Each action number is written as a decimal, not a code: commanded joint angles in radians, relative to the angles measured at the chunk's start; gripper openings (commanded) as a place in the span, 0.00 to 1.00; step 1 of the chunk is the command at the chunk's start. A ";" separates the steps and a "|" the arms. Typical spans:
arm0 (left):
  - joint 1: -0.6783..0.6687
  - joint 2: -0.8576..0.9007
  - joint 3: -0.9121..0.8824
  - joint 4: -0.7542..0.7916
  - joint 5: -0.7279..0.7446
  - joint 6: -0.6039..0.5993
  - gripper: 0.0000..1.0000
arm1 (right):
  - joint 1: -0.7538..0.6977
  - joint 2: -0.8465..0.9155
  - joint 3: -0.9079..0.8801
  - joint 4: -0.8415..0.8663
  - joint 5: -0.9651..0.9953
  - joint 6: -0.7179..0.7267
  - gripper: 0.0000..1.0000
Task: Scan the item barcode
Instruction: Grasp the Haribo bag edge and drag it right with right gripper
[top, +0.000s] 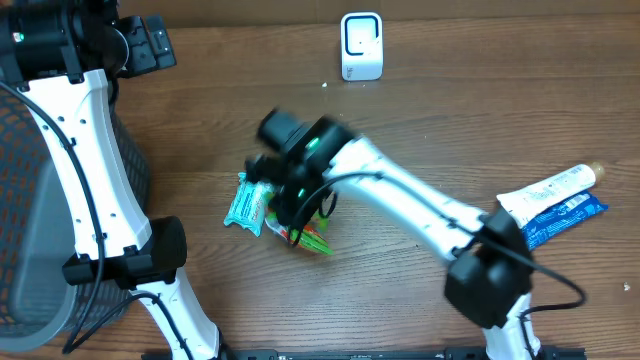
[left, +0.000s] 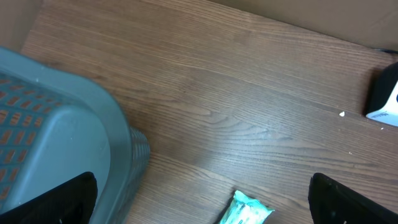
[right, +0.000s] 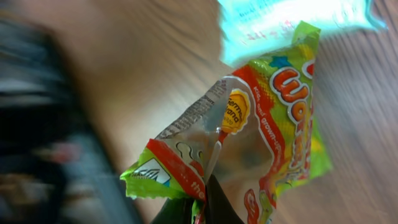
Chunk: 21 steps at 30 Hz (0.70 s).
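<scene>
The candy bag is right up against the teal packet (top: 262, 213), so my right gripper should first pull the bag back to the open middle (top: 362, 216) and put it down there.
My right gripper (top: 296, 212) reaches over the middle of the table, shut on the edge of a green, red and yellow candy bag (top: 312, 238). In the right wrist view the dark fingertips (right: 214, 205) pinch the crumpled lower edge of the bag (right: 273, 124), and the picture is blurred. I cannot make out a barcode on it. A teal packet (top: 247, 203) lies right beside the bag, to its left. The white scanner (top: 361, 45) stands at the far edge. My left gripper (top: 150, 45) hangs open at the far left, its fingers (left: 68, 199) wide apart with nothing between them.
A grey mesh basket (top: 30, 200) fills the left side, and its rim (left: 93, 106) sits close under my left gripper. A white toothpaste tube (top: 550, 188) and a blue packet (top: 565, 218) lie at the right edge. The teal packet (left: 245, 211) and the scanner (left: 382, 102) also show in the left wrist view.
</scene>
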 joint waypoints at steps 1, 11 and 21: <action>0.005 0.009 -0.004 0.001 0.008 0.019 1.00 | -0.116 -0.060 0.018 0.001 -0.499 0.003 0.04; 0.005 0.009 -0.004 0.001 0.008 0.019 1.00 | -0.350 -0.056 -0.320 0.298 -0.719 0.307 0.04; 0.005 0.009 -0.004 0.001 0.008 0.019 1.00 | -0.534 -0.056 -0.520 0.507 -0.269 0.452 0.04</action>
